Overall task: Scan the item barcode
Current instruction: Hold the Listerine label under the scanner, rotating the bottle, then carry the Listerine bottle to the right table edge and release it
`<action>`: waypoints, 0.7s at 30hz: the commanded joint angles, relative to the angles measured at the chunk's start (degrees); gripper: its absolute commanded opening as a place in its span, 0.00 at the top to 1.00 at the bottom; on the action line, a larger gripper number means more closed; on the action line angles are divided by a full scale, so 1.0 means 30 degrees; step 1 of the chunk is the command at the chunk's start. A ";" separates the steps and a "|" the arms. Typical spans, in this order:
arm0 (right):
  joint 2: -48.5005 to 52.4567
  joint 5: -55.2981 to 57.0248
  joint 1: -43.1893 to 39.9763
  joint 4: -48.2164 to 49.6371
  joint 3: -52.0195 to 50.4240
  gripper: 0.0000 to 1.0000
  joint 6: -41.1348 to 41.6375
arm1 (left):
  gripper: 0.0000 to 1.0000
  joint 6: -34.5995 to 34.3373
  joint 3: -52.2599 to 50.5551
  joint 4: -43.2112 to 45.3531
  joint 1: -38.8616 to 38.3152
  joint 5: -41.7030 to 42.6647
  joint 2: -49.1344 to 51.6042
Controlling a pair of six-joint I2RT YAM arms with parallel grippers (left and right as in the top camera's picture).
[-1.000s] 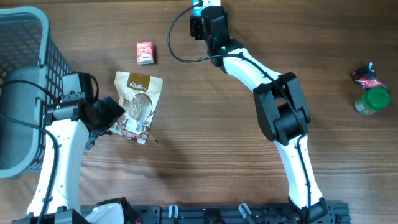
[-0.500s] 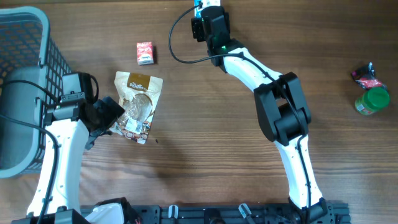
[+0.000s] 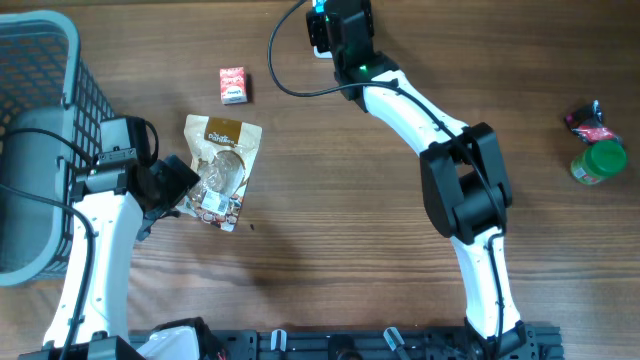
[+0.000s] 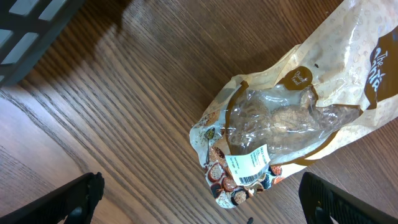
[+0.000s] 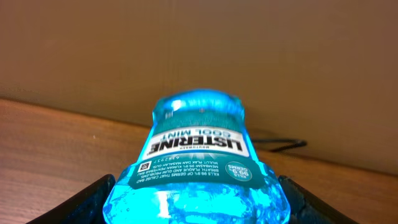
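Note:
The blue bottle (image 5: 198, 155) is square in my right gripper's fingers, and the space (image 3: 610, 88) beyond the dark pink wrapper is clear. My right gripper should keep going there and let go of it.
A blue Listerine mouthwash bottle (image 5: 198, 168) fills the right wrist view, its teal label facing the camera upside down. My right gripper (image 5: 198, 200) is shut on it, a black finger (image 5: 93, 202) pressed on each side. Overhead, that gripper (image 3: 322, 18) is at the table's far edge, with a sliver of the blue bottle (image 3: 317, 8) showing. A tan snack bag (image 4: 292, 112) with a clear window lies flat, its white barcode label (image 4: 249, 165) facing up. My left gripper (image 4: 200, 186) hangs open above the bag's lower end, touching nothing. Overhead, the left gripper (image 3: 185, 185) is beside the bag (image 3: 225, 160).
A grey mesh basket (image 3: 40, 60) stands at the far left. A small red box (image 3: 233, 85) lies beyond the snack bag. A green-capped jar (image 3: 598, 162) and a dark pink wrapper (image 3: 588, 120) sit at the right edge. A black cable (image 3: 290, 90) loops near the right arm.
My right arm has moved up with the bottle. The left arm and snack bag have not moved.

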 commanded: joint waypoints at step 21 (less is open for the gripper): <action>-0.5479 0.4524 0.0080 -0.0503 0.0845 0.79 -0.1647 | 0.00 -0.0182 -0.0022 0.0007 0.0109 -0.0554 0.0051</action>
